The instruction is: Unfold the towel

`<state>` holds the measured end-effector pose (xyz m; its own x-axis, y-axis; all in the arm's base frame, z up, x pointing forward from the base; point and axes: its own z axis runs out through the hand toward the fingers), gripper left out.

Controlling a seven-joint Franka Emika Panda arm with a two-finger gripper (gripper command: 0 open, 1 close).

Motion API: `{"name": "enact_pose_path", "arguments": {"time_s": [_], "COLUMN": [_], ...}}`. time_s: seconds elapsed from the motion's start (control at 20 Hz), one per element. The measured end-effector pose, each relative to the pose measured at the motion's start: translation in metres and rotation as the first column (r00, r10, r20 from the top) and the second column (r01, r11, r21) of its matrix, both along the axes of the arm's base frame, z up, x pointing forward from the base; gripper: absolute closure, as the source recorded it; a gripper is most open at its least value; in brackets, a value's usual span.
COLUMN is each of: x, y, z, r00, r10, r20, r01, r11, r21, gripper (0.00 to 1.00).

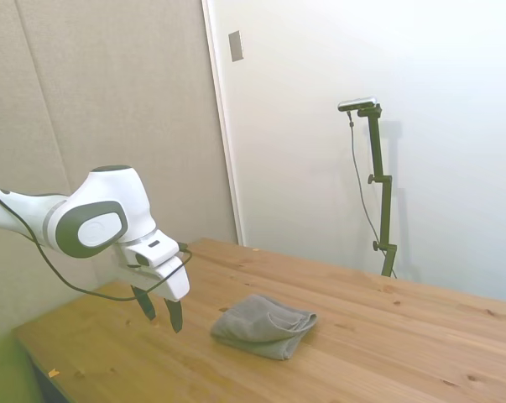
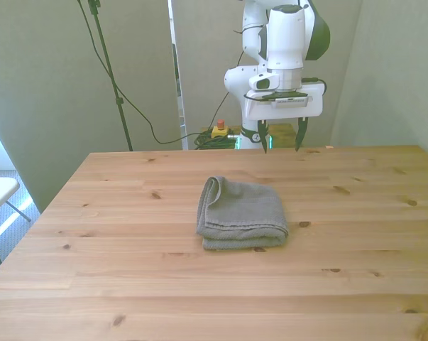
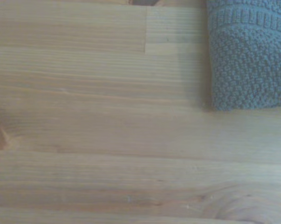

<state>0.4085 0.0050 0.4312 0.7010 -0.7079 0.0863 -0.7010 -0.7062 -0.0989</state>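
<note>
The grey towel has a loose curved towel edge (image 1: 278, 325) lying across it, so its top flap (image 1: 254, 317) will peel back and the lower layers will stay in place when the robot pulls the towel's corner.
The grey towel (image 1: 264, 326) lies folded on the wooden table (image 1: 387, 353), a thick soft square with layered edges. In the front view the towel (image 2: 242, 213) sits near the table's middle, its folded edges toward the near side. My gripper (image 2: 280, 142) hangs open above the table's far edge, behind the towel and slightly toward the front view's right, with nothing between its fingers. From the side the gripper (image 1: 161, 312) hovers a little above the wood, to the left of the towel and apart from it. The wrist view catches one corner of the towel (image 3: 247, 51).
A wooden table (image 2: 128, 270) carries only the towel. Cables and a small yellow box with a red button (image 2: 218, 130) lie by my base behind the table's far edge.
</note>
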Motion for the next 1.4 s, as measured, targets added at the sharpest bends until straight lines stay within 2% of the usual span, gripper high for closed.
{"name": "enact_pose_path", "arguments": {"time_s": [0.25, 0.35, 0.6, 0.8, 1.05, 1.1, 1.4], "x": [0.004, 0.013, 0.035, 0.046, 0.074, 0.079, 0.09], "y": [-0.016, -0.05, -0.179, -0.245, -0.263, -0.262, -0.25], "z": [0.002, 0.012, 0.03, 0.021, -0.003, -0.007, -0.025], "r00": [0.999, 0.996, 0.974, 0.958, 0.959, 0.961, 0.974], "r10": [-0.032, -0.081, -0.211, -0.258, -0.243, -0.23, -0.171], "r20": [0.007, 0.03, 0.085, 0.122, 0.144, 0.152, 0.148], "r01": [0.032, 0.08, 0.203, 0.231, 0.198, 0.181, 0.113], "r11": [0.999, 0.996, 0.974, 0.952, 0.942, 0.942, 0.936], "r21": [0.013, 0.028, 0.101, 0.2, 0.271, 0.283, 0.335], "gripper": [0.0, 0.0, 0.0, 0.0, 0.0, 1.0, 1.0]}}
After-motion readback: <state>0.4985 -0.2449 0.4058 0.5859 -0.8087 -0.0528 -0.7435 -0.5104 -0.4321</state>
